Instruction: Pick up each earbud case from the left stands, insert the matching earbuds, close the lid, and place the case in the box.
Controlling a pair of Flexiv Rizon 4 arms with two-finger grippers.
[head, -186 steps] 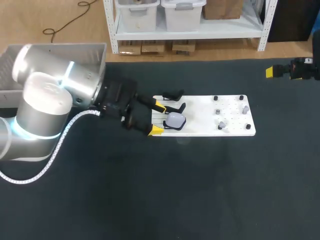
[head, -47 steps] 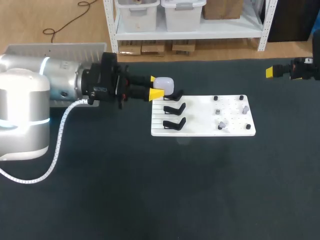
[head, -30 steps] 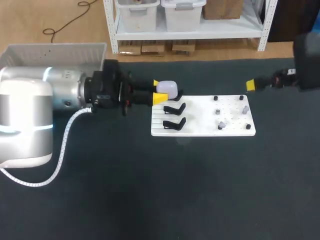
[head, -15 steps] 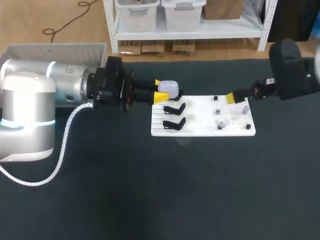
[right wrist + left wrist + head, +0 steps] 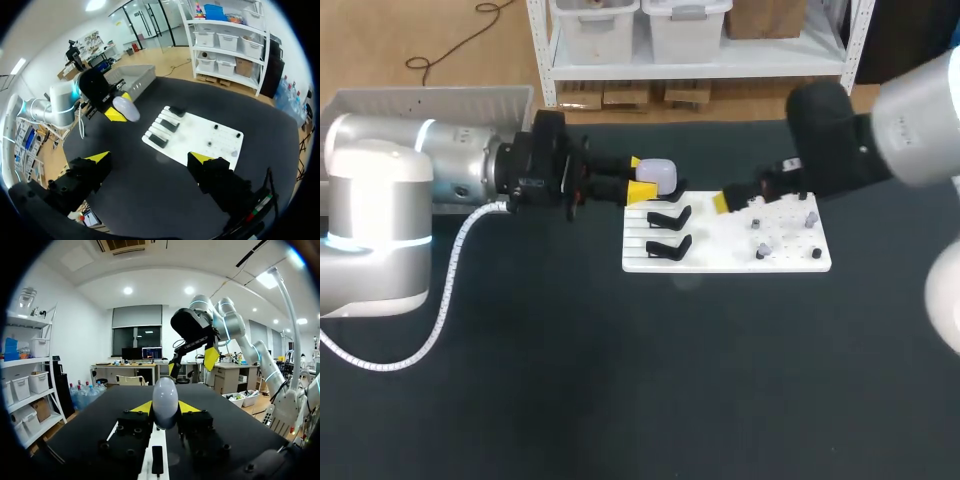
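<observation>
The small pale earbud (image 5: pixel 811 218) just sits as a cap on a peg like the empty peg nearby (image 5: pixel 755 224). The earbud will come off alone when I lift it.
A white earbud case (image 5: pixel 658 177) hangs in the air just off the far left corner of the white board (image 5: pixel 720 260), and my left gripper (image 5: pixel 644 180) is shut on it. In the left wrist view the case (image 5: pixel 165 401) stands upright between the two fingers of the left gripper (image 5: pixel 165 409). Three black stands (image 5: pixel 669 215) on the board's left side are bare. Small earbuds (image 5: pixel 761 247) sit on pegs on its right side. My right gripper (image 5: pixel 149 158) is open and holds nothing. It hovers high over the board (image 5: pixel 196 138), and one yellow tip (image 5: pixel 722 202) shows in the head view.
A grey box (image 5: pixel 430 100) stands at the table's far left, behind my left arm; it also shows in the right wrist view as the grey box (image 5: pixel 128 77). Dark tabletop (image 5: pixel 670 380) stretches in front of the board.
My right arm has swung in from the far right to above the board's middle, its gripper staying open. My left gripper has closed on the case and lifted it off its stand.
</observation>
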